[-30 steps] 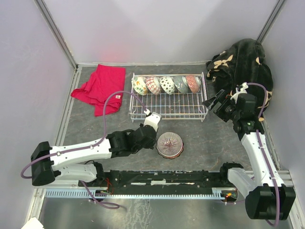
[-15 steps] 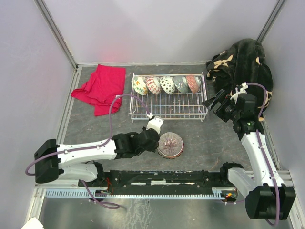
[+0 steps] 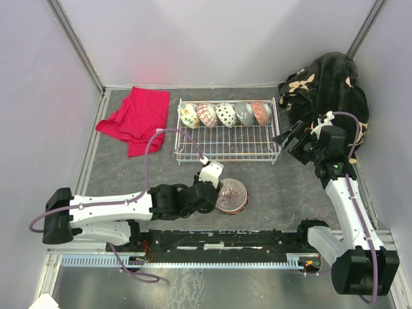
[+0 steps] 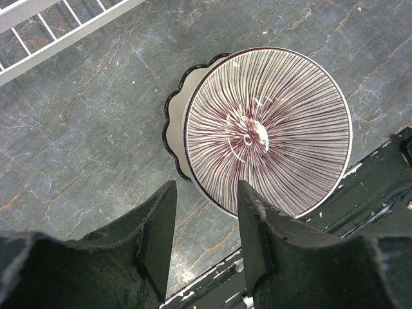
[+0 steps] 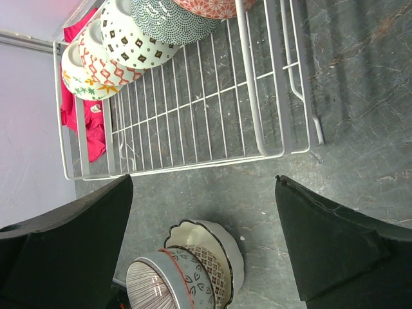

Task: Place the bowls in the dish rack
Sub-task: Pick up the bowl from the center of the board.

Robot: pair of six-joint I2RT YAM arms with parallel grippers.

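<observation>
The striped bowl (image 3: pixel 232 194) is nested on top of the stack, so the robot's left gripper should first pick it up by its rim (image 4: pixel 207 199) and put it down next to the stack.
The white wire dish rack (image 3: pixel 226 147) stands at the back middle, with several patterned bowls (image 3: pixel 225 114) on edge along its far side. A stack of nested bowls (image 3: pixel 232 196) sits on the grey floor in front of it, topped by a striped bowl (image 4: pixel 267 132). My left gripper (image 3: pixel 216 194) is open and empty at the stack's left rim. In the left wrist view (image 4: pixel 206 238) the striped bowl's near rim lies just ahead of its fingers. My right gripper (image 3: pixel 288 139) is open and empty, held above the floor off the rack's right end. Its wrist view (image 5: pixel 203 183) shows the rack (image 5: pixel 193 96) and the stack (image 5: pixel 199 270).
A red cloth (image 3: pixel 136 118) lies left of the rack. A dark floral blanket (image 3: pixel 328 84) is heaped in the back right corner. Grey walls enclose the floor on three sides. A black rail (image 3: pixel 219 241) runs along the near edge.
My left arm has swung right and brought its open gripper up to the left side of the bowl stack. The right arm and the bowls have not moved.
</observation>
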